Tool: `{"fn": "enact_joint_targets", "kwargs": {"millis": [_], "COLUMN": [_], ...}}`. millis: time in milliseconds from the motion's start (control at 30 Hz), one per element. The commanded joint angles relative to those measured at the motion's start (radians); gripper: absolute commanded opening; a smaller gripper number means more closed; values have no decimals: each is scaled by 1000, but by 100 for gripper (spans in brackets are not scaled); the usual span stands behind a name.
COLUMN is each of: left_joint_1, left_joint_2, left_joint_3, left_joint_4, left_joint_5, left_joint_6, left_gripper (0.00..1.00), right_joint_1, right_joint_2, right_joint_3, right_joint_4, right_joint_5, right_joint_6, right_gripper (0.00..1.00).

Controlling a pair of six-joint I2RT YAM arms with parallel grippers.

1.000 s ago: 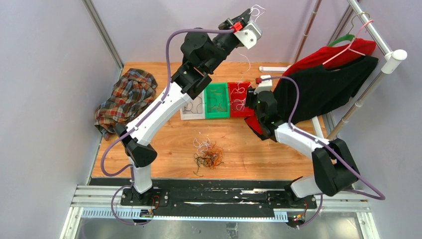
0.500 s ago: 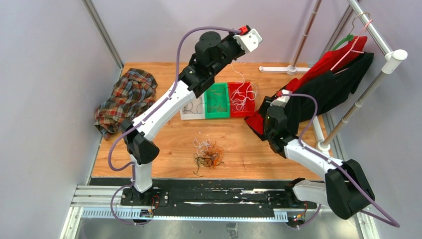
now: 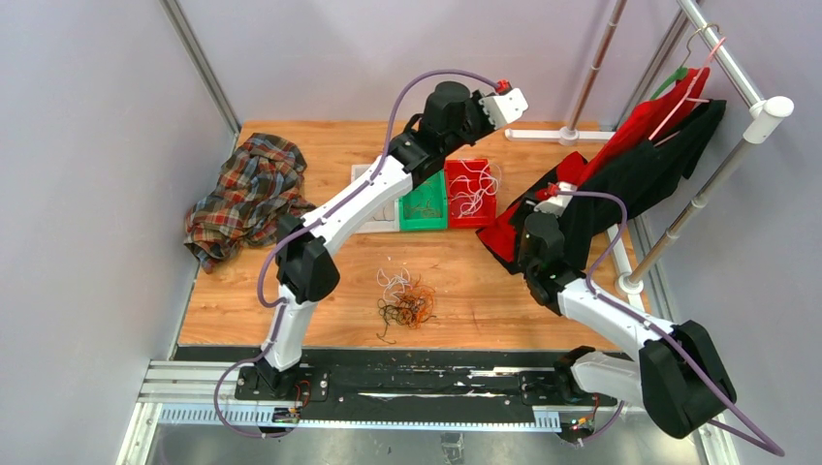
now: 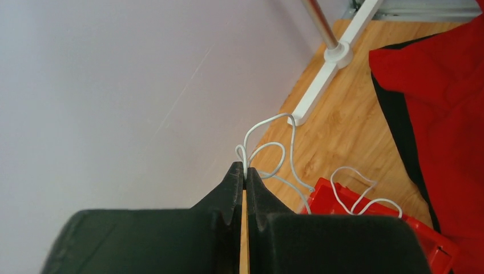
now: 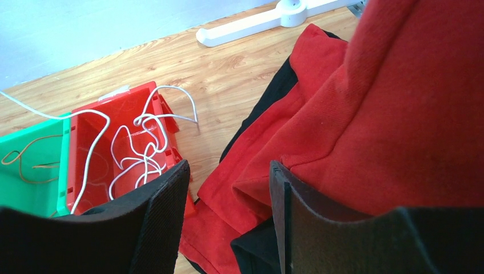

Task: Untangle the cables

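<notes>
I should keep lowering my left gripper, as the white cable (image 4: 293,140) hangs free of the heap above the red bin, and let it go onto the white cables there (image 3: 472,201).
A tangled heap of white, orange-brown and black cables (image 3: 407,302) lies on the wooden table near the front middle. My left gripper (image 4: 244,171) is shut on a thin white cable (image 4: 268,149) that loops off its tips and trails down toward the red bin (image 4: 422,234). That arm reaches high over the red bin (image 3: 472,194), where more white cables (image 5: 142,149) lie. My right gripper (image 5: 228,166) stands open over red cloth (image 5: 365,114), holding nothing.
A green bin (image 3: 422,205) with brownish strands and a white bin (image 3: 373,215) stand left of the red one. A plaid shirt (image 3: 247,194) lies at the left. Red and black garments (image 3: 640,155) hang from a rack (image 3: 737,87) onto the table's right side.
My left arm has come down with the white cable, from higher up to still well above the red bin. My right arm has pulled back from the bins.
</notes>
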Motion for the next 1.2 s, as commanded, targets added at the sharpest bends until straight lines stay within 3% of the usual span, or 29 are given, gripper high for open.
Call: {"fn": "enact_joint_targets", "kwargs": {"millis": [0,133,367,933,967,1067,1167], "left_joint_1": [18,30,32,20,17,16,16], "left_joint_2": [40,71,72,202,205,205,201], "left_joint_3": [81,91,23,46,45,62,81], "left_joint_4": [13,-26,-233,-362,-366,-380,-396], "left_joint_5": [-34,-35,91,84,77,71,47], "left_joint_6": [31,40,-8,-35,-35,-28,2], "left_gripper": [0,0,0,0,3,30,49], "right_joint_1": [-13,-13,-13,-13,-13,-13,-12], "right_joint_2": [-15,-9,-14,-35,-37,-34,-29], "right_joint_3": [-25,-25,-21,-20,-20,-23,-23], "right_joint_4": [40,45,45,33,31,28,27], "right_joint_5": [37,27,21,2,-1,-13,-19], "right_joint_6": [-7,-9,-24,-56,-56,-50,-42], "right_gripper": [54,53,52,51,51,51,51]}}
